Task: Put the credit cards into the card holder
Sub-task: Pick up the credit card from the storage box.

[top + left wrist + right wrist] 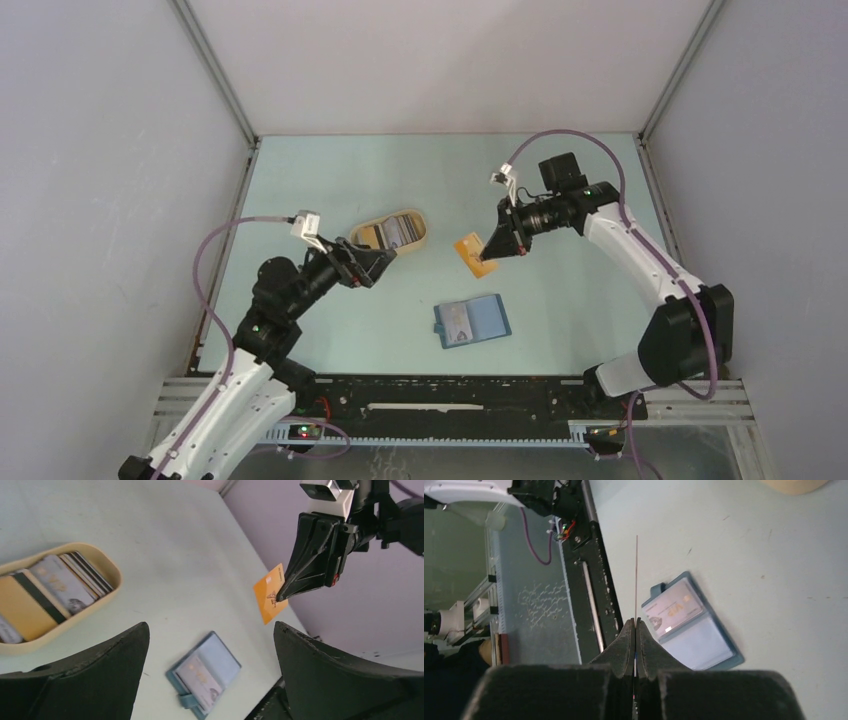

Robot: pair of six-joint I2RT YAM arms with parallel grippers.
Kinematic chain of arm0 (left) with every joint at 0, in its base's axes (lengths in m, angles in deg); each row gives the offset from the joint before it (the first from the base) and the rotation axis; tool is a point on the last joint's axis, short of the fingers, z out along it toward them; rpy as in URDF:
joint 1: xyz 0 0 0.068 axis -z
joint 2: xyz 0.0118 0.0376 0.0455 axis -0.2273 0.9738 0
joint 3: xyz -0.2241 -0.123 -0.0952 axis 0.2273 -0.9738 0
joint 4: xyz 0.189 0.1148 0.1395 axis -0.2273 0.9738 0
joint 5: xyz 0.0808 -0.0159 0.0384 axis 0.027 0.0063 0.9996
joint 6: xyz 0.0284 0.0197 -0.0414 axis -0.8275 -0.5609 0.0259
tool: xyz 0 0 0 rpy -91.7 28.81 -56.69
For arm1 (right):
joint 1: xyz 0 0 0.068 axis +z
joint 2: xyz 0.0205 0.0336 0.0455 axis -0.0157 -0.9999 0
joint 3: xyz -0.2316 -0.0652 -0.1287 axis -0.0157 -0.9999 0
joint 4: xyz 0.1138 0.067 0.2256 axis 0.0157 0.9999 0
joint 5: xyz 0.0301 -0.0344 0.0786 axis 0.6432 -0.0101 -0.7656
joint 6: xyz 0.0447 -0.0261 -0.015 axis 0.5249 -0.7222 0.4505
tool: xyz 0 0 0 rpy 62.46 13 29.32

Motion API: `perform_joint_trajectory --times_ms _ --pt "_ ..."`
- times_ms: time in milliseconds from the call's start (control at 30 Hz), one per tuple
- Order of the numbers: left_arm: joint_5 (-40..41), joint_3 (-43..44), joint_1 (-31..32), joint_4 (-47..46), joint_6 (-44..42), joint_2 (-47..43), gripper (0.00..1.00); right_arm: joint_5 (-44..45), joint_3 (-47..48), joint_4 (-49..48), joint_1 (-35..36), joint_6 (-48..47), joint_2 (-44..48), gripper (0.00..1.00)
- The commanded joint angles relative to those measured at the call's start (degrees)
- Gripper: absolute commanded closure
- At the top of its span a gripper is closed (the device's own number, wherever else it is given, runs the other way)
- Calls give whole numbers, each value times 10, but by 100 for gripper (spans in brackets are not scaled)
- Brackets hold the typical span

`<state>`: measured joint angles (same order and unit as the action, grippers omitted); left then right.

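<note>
The orange credit card's loose end [464, 249] sticks out clear of my right gripper, so my left gripper should keep going toward that card [473, 255] and close its open fingers there.
The teal-blue card holder [472, 321] lies open on the table, with one pale card in its left half; it also shows in the left wrist view [204, 674] and the right wrist view [691, 622]. My right gripper [490, 254] is shut on an orange credit card [473, 253], held above the table behind the holder. That card shows flat in the left wrist view [269, 594] and edge-on in the right wrist view [636, 575]. My left gripper [385, 257] is open and empty, by the tan tray [428, 234] of several cards [55, 587].
The tan oval tray [111, 570] sits at the left of the middle. A black rail [450, 388] runs along the near table edge. Grey walls close off the left, back and right sides.
</note>
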<state>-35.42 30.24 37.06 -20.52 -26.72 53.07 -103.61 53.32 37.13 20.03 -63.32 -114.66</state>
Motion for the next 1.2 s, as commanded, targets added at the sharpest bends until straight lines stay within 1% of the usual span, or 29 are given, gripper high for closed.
perform_joint_trajectory --times_ms 0,133,300,400,567,733,967,1167 --pt "-56 -48 7 -137 99 -8 2 -69 -44 -36 -17 -23 74 100" --pt "-32 -81 47 -180 107 -9 2 -114 -112 -89 -28 -20 108 100" --pt "-11 -108 99 -243 106 23 2 -155 -170 -90 -29 -46 116 100" --pt "-9 -119 117 -280 105 51 3 -169 -175 -85 -30 -46 106 100" --pt "1 -131 140 -329 107 94 3 -179 -175 -99 -29 -16 77 100" --pt "12 -143 150 -376 127 137 4 -196 -175 -112 -29 9 45 100" --pt "13 -153 163 -455 161 208 12 -203 -173 -124 -29 26 24 100" --pt "3 -145 168 -520 194 278 24 -213 -173 -132 -29 36 7 100"
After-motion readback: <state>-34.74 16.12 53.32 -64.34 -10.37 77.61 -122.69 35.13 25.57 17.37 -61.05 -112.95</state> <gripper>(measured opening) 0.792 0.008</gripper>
